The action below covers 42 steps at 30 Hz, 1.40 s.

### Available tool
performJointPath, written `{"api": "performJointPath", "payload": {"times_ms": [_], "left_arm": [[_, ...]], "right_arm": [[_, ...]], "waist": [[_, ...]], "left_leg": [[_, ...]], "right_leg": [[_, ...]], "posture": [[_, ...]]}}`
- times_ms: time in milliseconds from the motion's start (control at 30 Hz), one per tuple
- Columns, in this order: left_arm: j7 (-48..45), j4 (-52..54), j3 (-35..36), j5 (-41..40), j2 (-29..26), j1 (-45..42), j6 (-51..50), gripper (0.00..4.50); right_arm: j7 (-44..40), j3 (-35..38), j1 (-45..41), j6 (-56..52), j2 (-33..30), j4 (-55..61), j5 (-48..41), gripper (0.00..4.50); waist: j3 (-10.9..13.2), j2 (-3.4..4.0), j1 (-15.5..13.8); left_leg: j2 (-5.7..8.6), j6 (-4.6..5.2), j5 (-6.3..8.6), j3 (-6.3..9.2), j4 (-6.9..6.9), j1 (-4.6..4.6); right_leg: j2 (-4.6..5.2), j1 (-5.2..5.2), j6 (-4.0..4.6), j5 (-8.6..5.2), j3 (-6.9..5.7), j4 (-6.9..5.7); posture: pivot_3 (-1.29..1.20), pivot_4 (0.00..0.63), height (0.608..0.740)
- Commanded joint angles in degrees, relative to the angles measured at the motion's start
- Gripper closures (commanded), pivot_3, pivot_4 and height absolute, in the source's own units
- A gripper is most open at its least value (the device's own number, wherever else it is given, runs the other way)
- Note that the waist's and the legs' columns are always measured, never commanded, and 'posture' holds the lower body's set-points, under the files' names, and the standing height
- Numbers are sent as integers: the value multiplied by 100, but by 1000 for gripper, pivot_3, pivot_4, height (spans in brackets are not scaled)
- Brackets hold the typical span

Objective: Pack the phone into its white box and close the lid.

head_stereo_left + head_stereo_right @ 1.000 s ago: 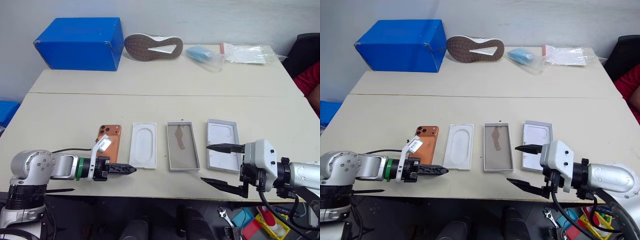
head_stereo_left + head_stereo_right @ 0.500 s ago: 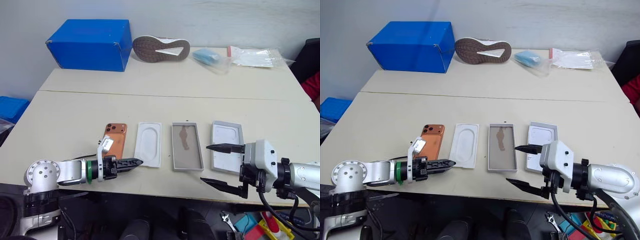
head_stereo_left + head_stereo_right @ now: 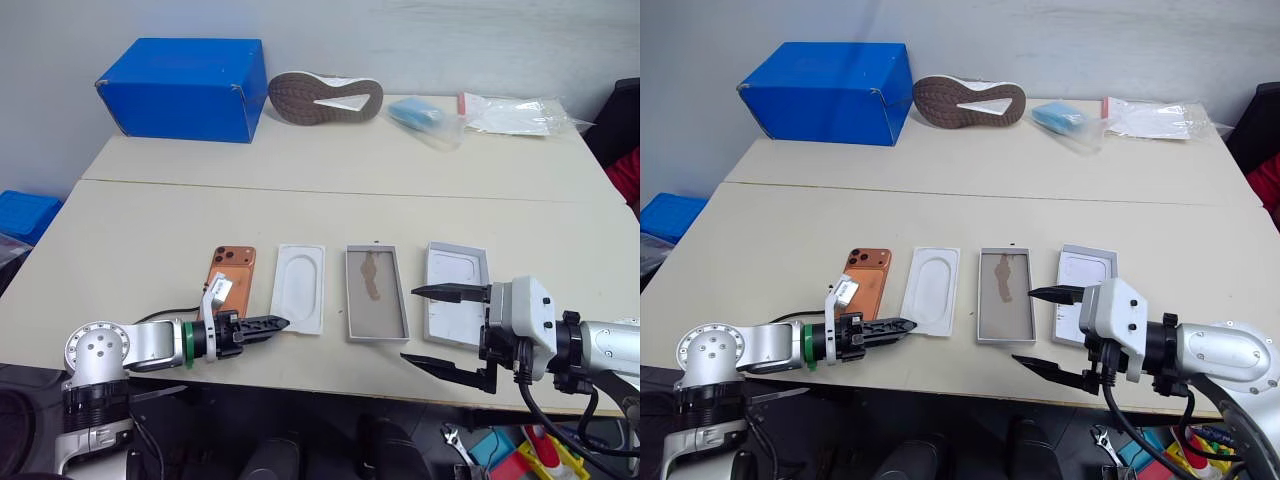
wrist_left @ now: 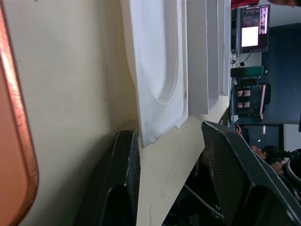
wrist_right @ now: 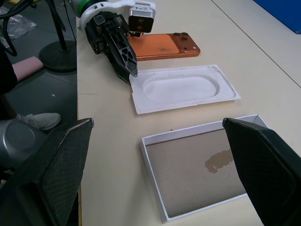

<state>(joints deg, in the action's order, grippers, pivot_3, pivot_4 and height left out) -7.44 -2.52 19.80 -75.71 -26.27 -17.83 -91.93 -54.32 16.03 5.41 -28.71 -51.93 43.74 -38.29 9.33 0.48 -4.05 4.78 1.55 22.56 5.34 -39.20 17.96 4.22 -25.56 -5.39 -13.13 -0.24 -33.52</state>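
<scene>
The orange phone point(image 3: 234, 272) is just a little smaller than the white box point(image 3: 377, 292), so the phone should settle flat inside the box's rim when I lower it.
The orange phone point(image 3: 232, 281) lies camera side up near the table's front left. To its right lie a flat white insert point(image 3: 299, 287), then the white box point(image 3: 377, 315) with a brown smudge on its floor, then the lid point(image 3: 456, 305) with its inside facing up. My left gripper point(image 3: 276, 324) is low at the insert's near left corner, open with a narrow gap. In the left wrist view that corner point(image 4: 143, 136) sits just beside one finger point(image 4: 117, 188), with nothing clamped. My right gripper point(image 3: 408, 325) hovers open wide over the front edge, before the box and lid.
A big blue box point(image 3: 180, 88), a shoe lying sole up point(image 3: 325, 97), a blue packet in plastic point(image 3: 415, 112) and a clear bag of papers point(image 3: 515, 110) sit at the back. A person's red sleeve point(image 3: 630, 170) shows at the far right.
The camera has shifted. My left gripper has rolled and its fingers have drawn closer together at the insert's corner. The right gripper has kept still.
</scene>
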Motion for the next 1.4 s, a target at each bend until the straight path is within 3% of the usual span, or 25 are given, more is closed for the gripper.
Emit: {"api": "performJointPath", "payload": {"times_ms": [33, 167, 500, 800, 1033, 1267, 1400], "left_arm": [[143, -153, -13, 16, 127, 29, -57, 3324], [191, -288, 140, -72, 181, 5, -57, 4467], [-105, -69, 250, -247, -169, 107, -57, 4467], [-414, 76, -813, -1037, -1314, -862, -57, 4467], [408, -138, -1381, -1044, -761, -1598, -57, 4467], [2315, -293, -1663, -1831, 86, -1674, 422, 4467], [3522, -261, -2150, -2749, 72, -1533, 999, 4467]], "right_arm": [[-21, 47, -33, 69, -30, 68, -42, 0], [-18, 55, -24, 64, -37, 71, -39, 0], [-46, 111, 6, 60, -64, 39, -37, 0], [-148, 46, 49, 114, -60, -50, 16, 0], [-38, -47, 90, 123, 58, 20, 98, 0], [104, -54, 244, 117, 132, 163, 114, 0], [171, -45, 350, 94, 145, 260, 82, 0]], "waist": [[-1, 2, 3], [-11, 17, -6], [-8, 13, 69], [11, -19, 102], [12, -20, 115], [18, -30, 111], [19, -31, 108]], "left_leg": [[0, 0, 0, 0, 0, 0], [0, -5, -4, 2, 0, -1], [0, -17, -11, 14, 1, -3], [-3, -27, -12, 37, 2, 6], [-2, -23, -12, 42, 4, 23], [-4, -24, -13, 42, 3, 25], [-5, -28, -14, 42, 3, 23]], "right_leg": [[1, 0, 0, 0, 0, -1], [1, 0, 0, 0, -1, -3], [2, 1, 1, -1, -9, -12], [4, -3, 15, -8, -29, -17], [2, -9, 14, -8, -35, -12], [0, -13, 14, -8, -34, -3], [0, -13, 14, -8, -32, -5]], "posture": [[0, 150, 740], [0, 150, 740], [0, 150, 740], [0, 150, 740], [0, 150, 740], [0, 150, 740], [0, 150, 740]]}}
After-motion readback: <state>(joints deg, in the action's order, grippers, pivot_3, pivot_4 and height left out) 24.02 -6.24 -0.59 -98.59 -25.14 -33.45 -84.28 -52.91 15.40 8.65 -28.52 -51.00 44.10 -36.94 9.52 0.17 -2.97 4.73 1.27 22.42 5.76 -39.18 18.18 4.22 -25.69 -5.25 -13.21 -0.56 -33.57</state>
